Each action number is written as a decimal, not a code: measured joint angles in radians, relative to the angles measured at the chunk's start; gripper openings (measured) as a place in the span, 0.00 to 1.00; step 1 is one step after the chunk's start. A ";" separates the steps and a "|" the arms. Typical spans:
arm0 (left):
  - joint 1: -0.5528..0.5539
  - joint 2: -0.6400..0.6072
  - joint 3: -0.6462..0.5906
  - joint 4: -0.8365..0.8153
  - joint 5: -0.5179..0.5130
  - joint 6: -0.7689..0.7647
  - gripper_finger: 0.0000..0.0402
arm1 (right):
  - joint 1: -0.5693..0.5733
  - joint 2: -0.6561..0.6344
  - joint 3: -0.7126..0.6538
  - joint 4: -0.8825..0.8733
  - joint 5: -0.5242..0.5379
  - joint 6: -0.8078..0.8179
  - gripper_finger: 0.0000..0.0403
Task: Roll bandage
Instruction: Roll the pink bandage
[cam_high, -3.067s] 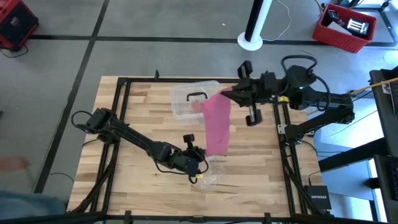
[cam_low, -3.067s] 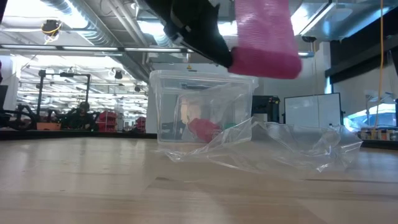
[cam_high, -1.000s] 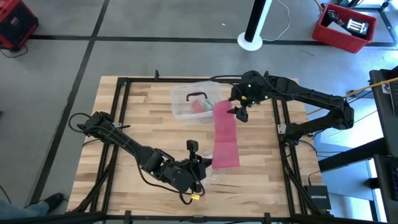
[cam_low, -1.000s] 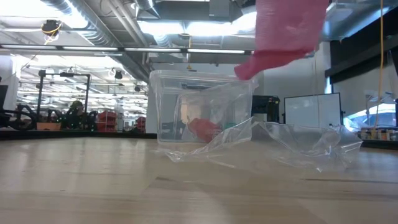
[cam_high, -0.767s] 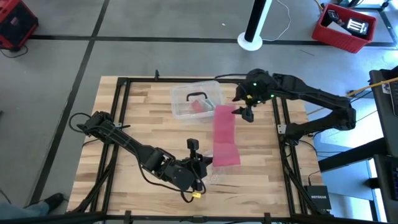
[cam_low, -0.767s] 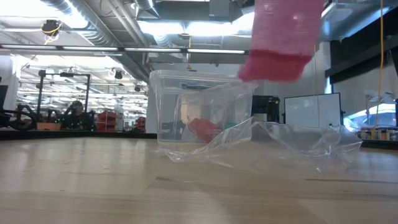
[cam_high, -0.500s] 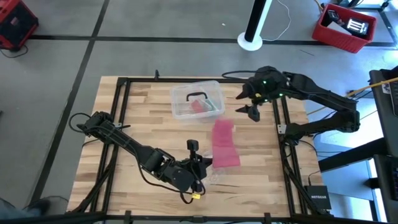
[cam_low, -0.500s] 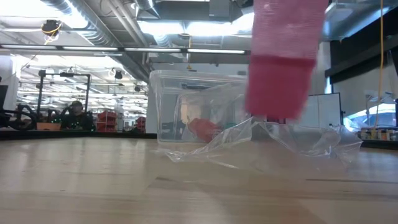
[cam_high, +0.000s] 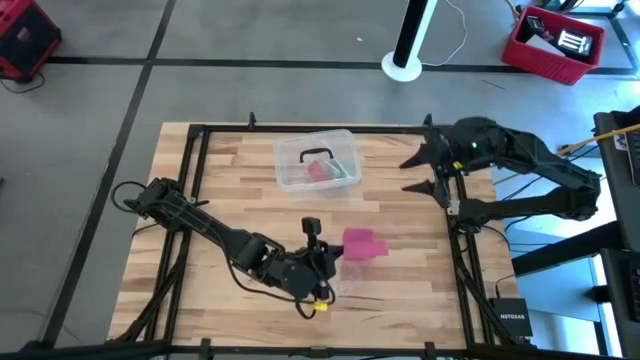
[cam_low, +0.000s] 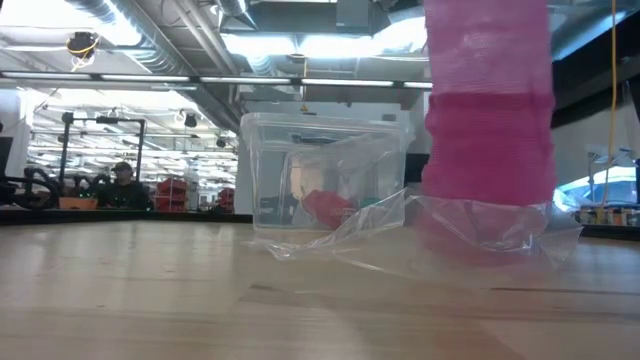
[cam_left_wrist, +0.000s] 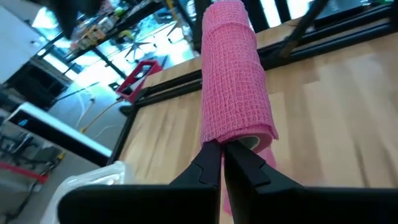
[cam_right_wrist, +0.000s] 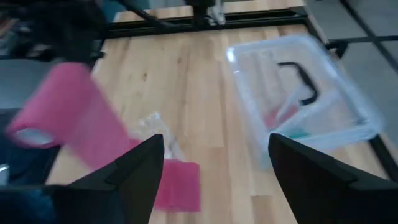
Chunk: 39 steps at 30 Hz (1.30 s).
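My gripper is about to pull the pink bandage (cam_right_wrist: 61, 99). It will bunch into soft folds and trail out longer, because the bandage's loose strip (cam_right_wrist: 111, 140) hangs slack from the roll.
The pink bandage (cam_high: 362, 245) is partly wound into a roll (cam_left_wrist: 233, 81), held up off the table near its front middle by my left gripper (cam_high: 328, 255), which is shut on it. A loose strip drops from the roll, and its end (cam_right_wrist: 177, 186) lies on the wood. In the low view the bandage (cam_low: 490, 130) hangs down behind the clear wrapper. My right gripper (cam_high: 420, 172) stands open at the table's right edge, away from the bandage, with nothing between its fingers. My left gripper pinches the edge of the roll's near end (cam_left_wrist: 214, 138) between its two shut fingers. The fingers come from the table's left, slanting a little down, and lie along the roll. The roll is lifted clear; its loose strip hangs slack to the table.
A crumpled clear plastic wrapper (cam_high: 340, 285) lies just in front of the bandage. A clear plastic box (cam_high: 317, 160) with pink and green contents stands at the far middle. Bare wood lies between the box and the bandage and along the left half.
My right gripper has drawn back toward the table's right edge and risen, away from the bandage. The strip's far end, which was held up near it, has fallen; the strip now hangs slack from my left gripper with its end heaped on the table.
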<state>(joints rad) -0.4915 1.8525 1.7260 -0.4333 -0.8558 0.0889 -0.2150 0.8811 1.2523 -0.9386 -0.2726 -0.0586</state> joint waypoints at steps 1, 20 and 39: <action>0.008 -0.006 0.000 -0.011 0.000 -0.005 0.00 | 0.018 -0.016 -0.024 0.004 0.003 0.002 0.72; 0.101 -0.147 0.000 -0.033 -0.065 0.131 0.00 | 0.157 -0.170 -0.520 0.517 0.054 0.134 0.72; 0.121 -0.152 0.000 -0.014 -0.065 0.177 0.00 | 0.156 0.038 -0.790 1.179 0.037 0.009 0.72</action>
<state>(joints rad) -0.3705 1.7008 1.7260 -0.4476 -0.9211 0.2657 -0.0586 0.9196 0.4622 0.2403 -0.2351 -0.0500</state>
